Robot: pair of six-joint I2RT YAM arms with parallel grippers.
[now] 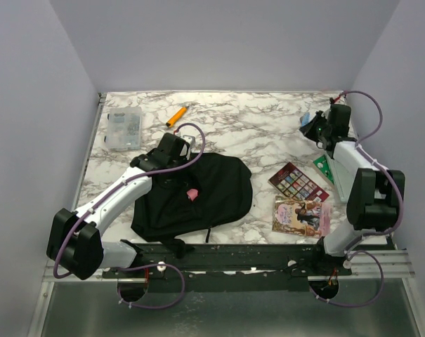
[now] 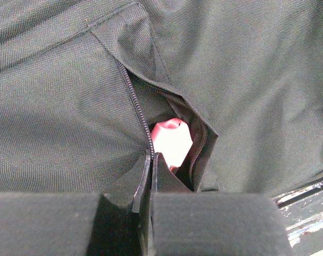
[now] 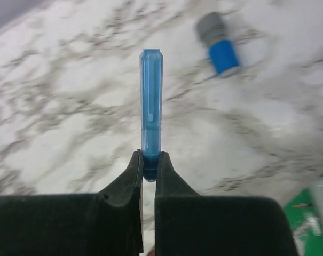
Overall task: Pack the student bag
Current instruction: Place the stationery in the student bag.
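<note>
The blue case's loose end (image 3: 151, 61) is going first and the pocket is held open by my left gripper, so my right gripper should keep carrying the case until it goes into the pocket (image 1: 191, 189).
The student bag (image 1: 216, 189), a black fabric backpack, lies flat on the marble table left of centre. My left gripper (image 1: 184, 181) is down on it, with the jaws shut on the zipper edge (image 2: 148, 144) of an open pocket. A pink object (image 2: 172, 140) sits inside that pocket and also shows in the top view (image 1: 192, 193). My right gripper (image 1: 310, 126) is at the far right of the table, above the surface. It is shut on the end of a small, flat blue translucent case (image 3: 151, 96), which points away from the fingers.
A clear plastic box (image 1: 123, 128) and an orange marker (image 1: 175, 116) lie at the back left. A colour palette (image 1: 298, 182), an illustrated book (image 1: 302, 216) and a green item (image 1: 324, 167) lie right of the bag. A blue and grey cylinder (image 3: 217, 42) lies near the blue case.
</note>
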